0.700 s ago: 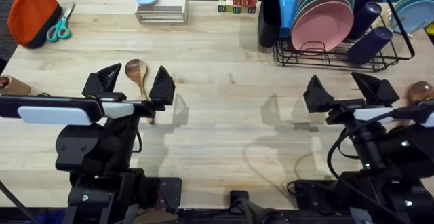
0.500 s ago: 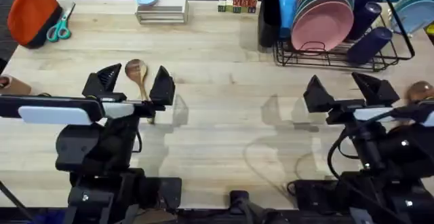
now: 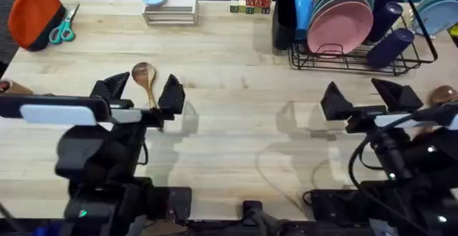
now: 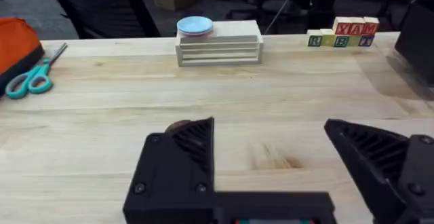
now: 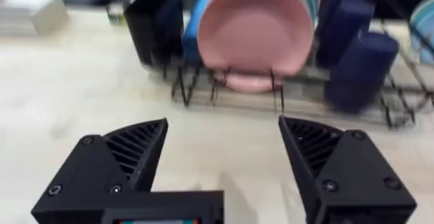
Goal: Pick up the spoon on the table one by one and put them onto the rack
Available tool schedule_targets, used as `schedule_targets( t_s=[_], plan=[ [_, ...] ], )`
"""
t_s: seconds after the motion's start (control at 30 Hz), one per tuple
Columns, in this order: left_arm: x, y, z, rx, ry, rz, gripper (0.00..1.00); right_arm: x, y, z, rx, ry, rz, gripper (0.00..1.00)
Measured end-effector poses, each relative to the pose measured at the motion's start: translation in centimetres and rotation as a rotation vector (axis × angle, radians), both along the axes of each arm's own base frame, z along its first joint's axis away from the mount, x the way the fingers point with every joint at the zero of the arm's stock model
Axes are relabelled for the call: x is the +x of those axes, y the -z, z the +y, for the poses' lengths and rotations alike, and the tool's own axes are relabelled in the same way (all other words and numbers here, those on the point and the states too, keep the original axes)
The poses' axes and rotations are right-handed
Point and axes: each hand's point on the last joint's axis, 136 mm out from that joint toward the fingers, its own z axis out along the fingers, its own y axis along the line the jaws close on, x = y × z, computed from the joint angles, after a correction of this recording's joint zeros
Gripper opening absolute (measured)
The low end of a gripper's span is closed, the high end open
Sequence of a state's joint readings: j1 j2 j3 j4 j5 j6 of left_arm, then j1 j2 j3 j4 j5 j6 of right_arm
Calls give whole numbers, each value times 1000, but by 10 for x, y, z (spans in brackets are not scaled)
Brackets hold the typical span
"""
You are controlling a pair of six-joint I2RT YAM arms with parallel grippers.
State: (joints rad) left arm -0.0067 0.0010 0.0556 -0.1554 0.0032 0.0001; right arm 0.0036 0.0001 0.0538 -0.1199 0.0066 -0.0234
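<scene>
The black utensil cup [image 3: 284, 23] is tall and narrow. The spoon [image 3: 444, 95] by my right gripper will stand with its bowl up once I lower its handle inside.
A wooden spoon [image 3: 145, 79] lies on the table [image 3: 236, 114] left of centre, bowl pointing away from me. My left gripper [image 3: 141, 91] is open, its two black fingers above bare table beside the spoon. In the left wrist view only the edge of the spoon bowl [image 4: 178, 124] peeks out behind one finger of the left gripper [image 4: 271, 149]. A second spoon's bowl [image 3: 442, 94] shows at the far right, beside my right arm. The right gripper [image 3: 361, 96] is open and holds nothing. The black wire rack [image 3: 358, 59] with its black utensil cup [image 3: 283, 18] stands at the back right, and in the right wrist view the rack [image 5: 203, 88] is ahead of the right gripper [image 5: 224, 156].
The rack holds a pink plate [image 3: 340, 21], other plates and dark blue cups [image 3: 390, 44]. A white stacked box [image 3: 169, 8], letter blocks [image 3: 250, 4], teal scissors [image 3: 64, 27] and an orange pouch [image 3: 32, 13] line the back edge.
The left arm has shifted slightly, its open gripper staying over the spoon. The right arm has shifted slightly too.
</scene>
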Motion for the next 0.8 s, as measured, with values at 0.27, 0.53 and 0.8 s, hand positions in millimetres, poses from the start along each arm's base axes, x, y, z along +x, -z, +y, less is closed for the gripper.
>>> schedule_targets(
  t_s=[0.27, 0.53, 0.8],
  plan=[
    [-21, -58, 1, 1, -3, 63, 993, -22, -23, 0, -31, -7, 147, 997],
    [-15, -107, 1, 3, -4, 212, 993, -20, -104, 0, -40, -10, 150, 996],
    [3, -150, 1, 4, -5, 366, 993, 2, -148, 1, -43, -17, 295, 996]
  ],
)
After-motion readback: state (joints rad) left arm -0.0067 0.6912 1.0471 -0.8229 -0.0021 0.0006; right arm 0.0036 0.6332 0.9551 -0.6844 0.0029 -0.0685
